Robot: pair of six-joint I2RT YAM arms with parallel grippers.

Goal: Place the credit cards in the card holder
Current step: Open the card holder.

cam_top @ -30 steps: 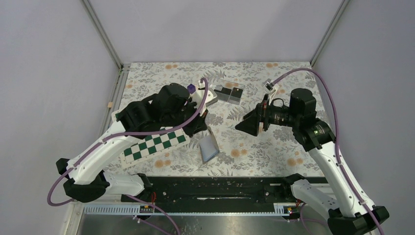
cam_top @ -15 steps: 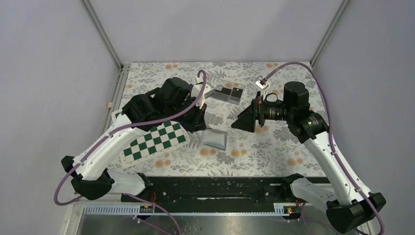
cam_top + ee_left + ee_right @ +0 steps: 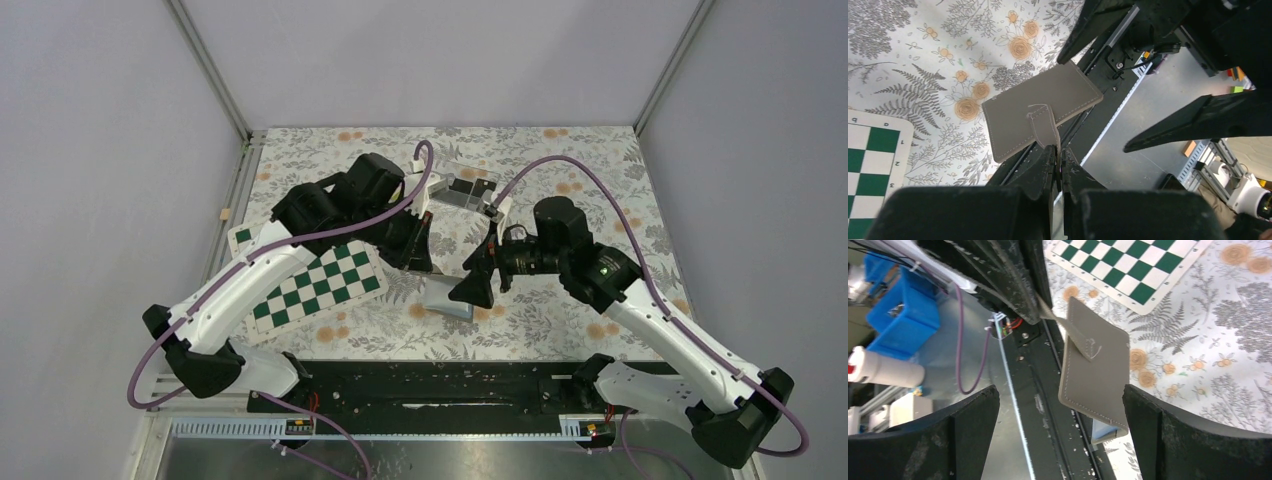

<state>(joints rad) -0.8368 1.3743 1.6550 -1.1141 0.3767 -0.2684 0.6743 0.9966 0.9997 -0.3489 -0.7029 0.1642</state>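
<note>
The card holder hangs from my left gripper by its clasp strap [image 3: 1044, 125], so I should hold the cover's end [image 3: 1090, 90] with my right gripper while my left gripper takes hold of its edge again.
The grey-brown card holder [image 3: 448, 297] hangs tilted over the front middle of the table. My left gripper [image 3: 418, 260] is shut on its clasp strap [image 3: 1044, 122], with the fingertips [image 3: 1050, 156] pinching the strap's end. The holder's cover [image 3: 1040, 102] faces the left wrist camera. In the right wrist view the holder [image 3: 1095, 372] lies between my right gripper's [image 3: 1060, 395] wide-open fingers, not touched, and a pale blue inside [image 3: 1105, 430] shows at its lower edge. My right gripper [image 3: 464, 290] is right beside the holder. Small black pieces [image 3: 466, 186] lie in the clear box at the back.
A green-and-white checkerboard card [image 3: 315, 290] lies on the left of the flowered table, under my left arm. The clear plastic box [image 3: 440, 192] stands at the back middle. The black base rail [image 3: 440, 385] runs along the near edge.
My left gripper has carried the card holder by its strap to the right and tilted it. My right gripper has swung left and down to the holder, fingers open around it.
</note>
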